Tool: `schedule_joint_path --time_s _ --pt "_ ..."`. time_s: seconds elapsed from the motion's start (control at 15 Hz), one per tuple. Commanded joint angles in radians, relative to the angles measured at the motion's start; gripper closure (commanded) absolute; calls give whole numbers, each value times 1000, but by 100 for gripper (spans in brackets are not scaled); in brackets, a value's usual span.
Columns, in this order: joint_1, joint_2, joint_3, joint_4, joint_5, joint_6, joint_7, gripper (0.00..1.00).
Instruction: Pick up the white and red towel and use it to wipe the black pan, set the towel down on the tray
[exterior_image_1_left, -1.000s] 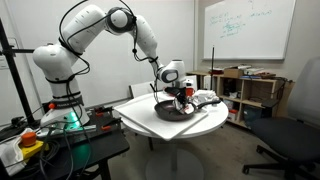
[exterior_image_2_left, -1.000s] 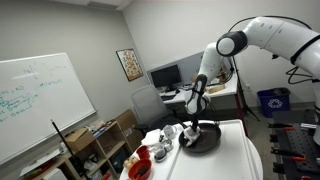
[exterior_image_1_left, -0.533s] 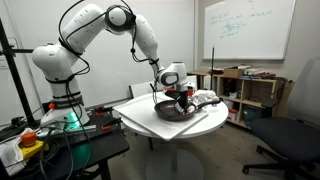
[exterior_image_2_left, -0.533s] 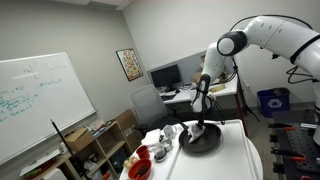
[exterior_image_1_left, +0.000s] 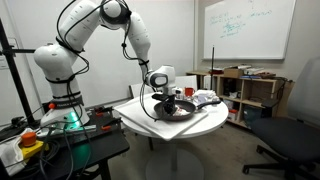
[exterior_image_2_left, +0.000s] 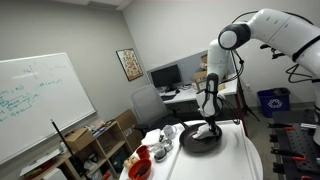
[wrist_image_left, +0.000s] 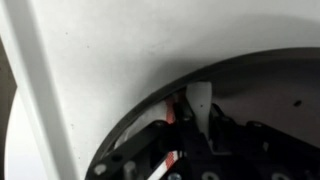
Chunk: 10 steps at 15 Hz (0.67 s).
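My gripper is holding the towel up against the black pan's rim (wrist_image_left: 158, 96), so next I wipe the towel outward across the pan's middle (exterior_image_2_left: 203, 142) before I put it on the tray.
The black pan (exterior_image_1_left: 174, 109) sits on the white tray (exterior_image_1_left: 205, 119), as both exterior views show (exterior_image_2_left: 203, 139). My gripper (exterior_image_1_left: 164, 99) points down into the pan near its rim (exterior_image_2_left: 209, 121). It is shut on the white and red towel (wrist_image_left: 200, 99), which presses on the pan's inside. In the wrist view the pan (wrist_image_left: 272, 82) fills the lower right, the bare tray (wrist_image_left: 120, 60) fills the upper left, and the gripper's dark fingers (wrist_image_left: 201, 148) flank the towel. A red stripe of the towel shows at its left edge.
Cups and small dishes (exterior_image_1_left: 205, 98) stand behind the pan on the table beside the tray. A red bowl (exterior_image_2_left: 140, 168) and white cups (exterior_image_2_left: 168, 133) sit beside the tray too. The round white table (exterior_image_1_left: 165, 137) carries the tray. An office chair (exterior_image_1_left: 285, 140) and shelves stand nearby.
My gripper has slid the towel across the pan, from its middle towards the rim nearest the robot's base. The pan has stayed where it was.
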Motion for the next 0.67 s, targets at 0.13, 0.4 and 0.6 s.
schedule_joint_path --time_s 0.13,0.4,0.6 --pt "60 -86 -38 -128 -77 -31 -30 96" --pt "69 -75 -42 -99 -79 -42 -28 96" --pt "60 -33 -47 -16 -55 -62 -8 96"
